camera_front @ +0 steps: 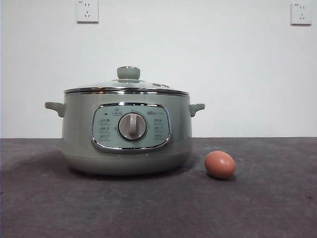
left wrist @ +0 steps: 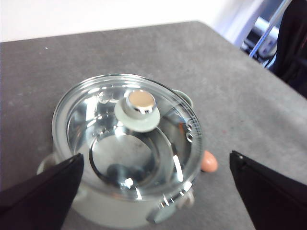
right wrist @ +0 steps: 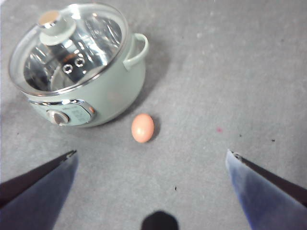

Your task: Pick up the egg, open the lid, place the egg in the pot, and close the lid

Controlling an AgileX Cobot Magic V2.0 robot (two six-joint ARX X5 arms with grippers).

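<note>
The glass lid (camera_front: 128, 84) is on the pot, and its round rim (camera_front: 163, 91) just rests there beneath a central knob. The lid should come off in one piece when I open it.
The pale green pot (camera_front: 127, 141) stands on the dark table with its dial panel facing the front camera. The glass lid (camera_front: 126, 89) sits shut on it, green knob (camera_front: 128, 73) on top. The reddish-brown egg (camera_front: 220, 164) lies on the table just right of the pot, apart from it. My left gripper (left wrist: 156, 167) hangs open high above the lid (left wrist: 127, 134); the egg (left wrist: 209, 161) shows beside the pot there. My right gripper (right wrist: 151, 155) hangs open high above the table, with the egg (right wrist: 143, 127) and pot (right wrist: 91, 91) below it. Neither gripper shows in the front view.
A white wall with two power sockets (camera_front: 87, 11) stands behind the table. The dark grey table top (camera_front: 267, 208) stretches around the pot and egg. A dark object (left wrist: 295, 43) stands beyond the table's edge in the left wrist view.
</note>
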